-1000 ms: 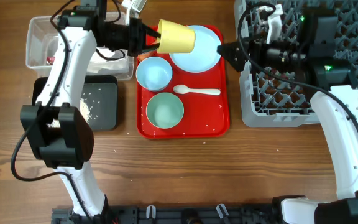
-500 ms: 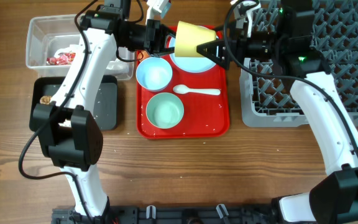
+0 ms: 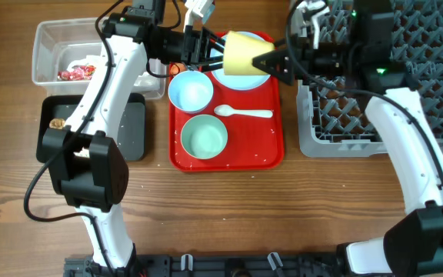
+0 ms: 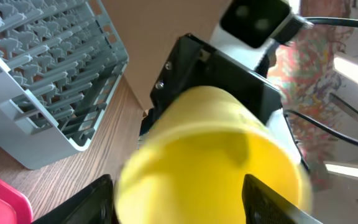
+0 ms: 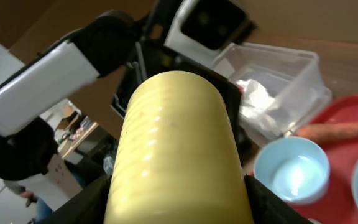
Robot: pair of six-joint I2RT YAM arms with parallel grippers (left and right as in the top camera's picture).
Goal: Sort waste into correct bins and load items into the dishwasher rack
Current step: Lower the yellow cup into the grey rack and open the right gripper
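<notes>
My left gripper surrounds the yellow cup's opening [image 3: 228, 53], far from the dishwasher rack, so my right gripper should take the cup clear and into the rack [image 3: 328, 126].
The small yellow cup [image 3: 242, 52] hangs sideways above the back of the red tray, between both arms. My right gripper [image 3: 263, 58] is shut on it, a finger pressed against each side in the right wrist view [image 5: 178, 155]. My left gripper [image 3: 218, 51] stands open around the cup's other end, its fingers [image 4: 95, 196] spread just wider than the cup [image 4: 210, 162]. A pale blue plate [image 3: 246, 77] lies under the cup. The dishwasher rack [image 3: 337, 131] stands at the right. An orange carrot [image 5: 337, 130] lies at the tray's back left.
On the red tray [image 3: 271, 150] sit a light blue bowl [image 3: 190, 91], a mint-green bowl [image 3: 204, 137] and a white spoon [image 3: 244, 113]. The clear tub [image 3: 51, 37] holds a wrapper [image 3: 75, 72] and tissue. The black tray [image 3: 129, 127] holds a brown lump [image 3: 56, 123].
The left gripper carried the cup to the right, then opened off it. The right gripper came in from the rack side and closed on the cup.
</notes>
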